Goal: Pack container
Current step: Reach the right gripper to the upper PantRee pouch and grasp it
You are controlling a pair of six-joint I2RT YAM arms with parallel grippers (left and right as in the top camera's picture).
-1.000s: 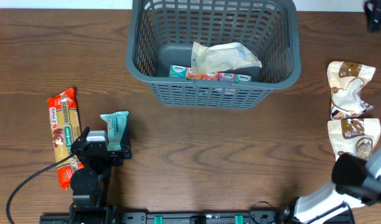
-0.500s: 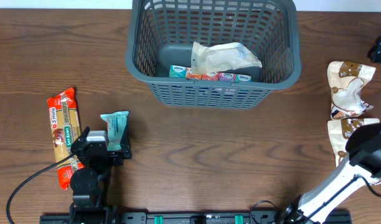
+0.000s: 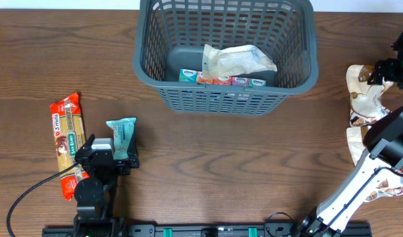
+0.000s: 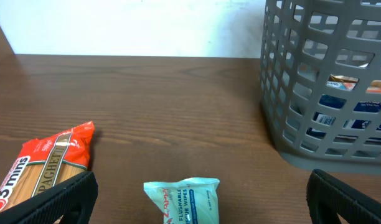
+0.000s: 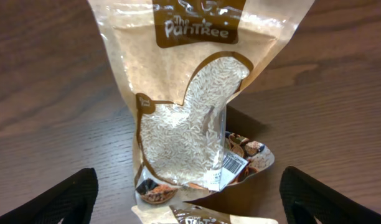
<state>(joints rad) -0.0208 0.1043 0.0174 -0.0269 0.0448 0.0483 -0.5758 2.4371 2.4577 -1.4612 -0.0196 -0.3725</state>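
I should go on lowering my right gripper's open fingers, aligned across the rice bag's narrow middle, until they are on either side of its rice window, before they close.
The dark grey lattice container stands at the back middle and also shows in the left wrist view. It holds a beige packet and a row of small tissue packs. My left gripper is open above the table, with a teal wipes packet ahead of its fingers but not gripped. My right gripper is open and hovers above a rice bag. In the right wrist view the rice bag lies just ahead of the open fingers.
A red spaghetti packet lies left of my left gripper, also in the left wrist view. A second rice bag lies just below the first, partly under my right arm; its top edge shows in the right wrist view.
My right gripper has moved in from the upper right corner and come down over the upper rice bag. The left arm and the packets have not moved.
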